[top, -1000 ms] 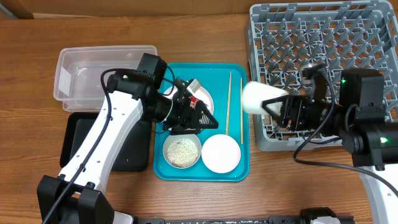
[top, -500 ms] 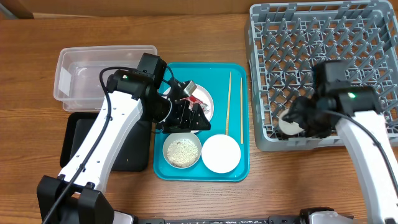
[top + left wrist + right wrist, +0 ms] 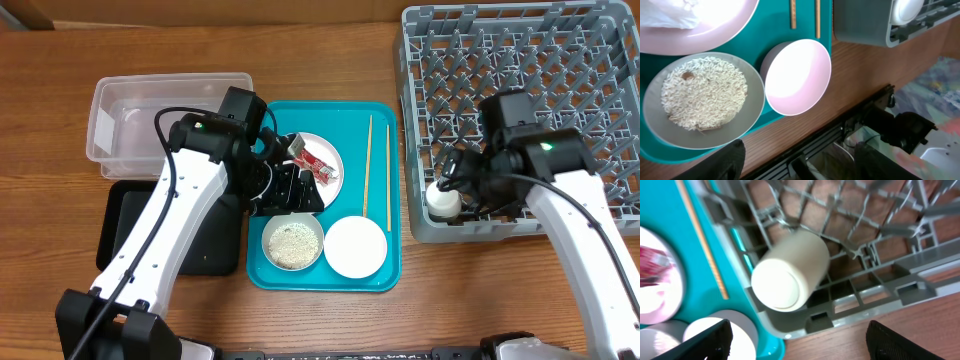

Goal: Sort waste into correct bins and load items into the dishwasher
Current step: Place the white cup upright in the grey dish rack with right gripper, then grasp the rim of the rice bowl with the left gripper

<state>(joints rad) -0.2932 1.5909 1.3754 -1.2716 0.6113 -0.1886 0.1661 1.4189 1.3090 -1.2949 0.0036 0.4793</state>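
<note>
My left gripper is to grasp the grey-white bowl [image 3: 292, 245], which holds rice, by its rim and empty the rice into the black tray [image 3: 215, 236] before loading the rack.
The pale pink plate [image 3: 327, 150] on the teal tray holds the red wrapper [image 3: 313, 166] and a white napkin [image 3: 665, 15]. My left gripper [image 3: 298, 190] is open and empty, just left of the plate and above the grey-white bowl [image 3: 293, 243] of rice [image 3: 702, 97]. The pink bowl [image 3: 355, 246] stands beside it. Two chopsticks [image 3: 368, 165] lie along the tray's right side. My right gripper [image 3: 463, 185] is open over the front left corner of the grey dish rack [image 3: 530, 100], where a white cup [image 3: 790, 270] stands upside down.
The clear tub [image 3: 165, 120] stands at the back left, with the black tray [image 3: 130, 230] in front of it under my left arm. The teal tray [image 3: 380, 275] sits close against the rack's left wall. The table's front edge runs just past the bowls.
My right gripper carried the white cup into the rack's front left corner and let it go. My left gripper drew back left off the plate, and the wrapper now shows there.
</note>
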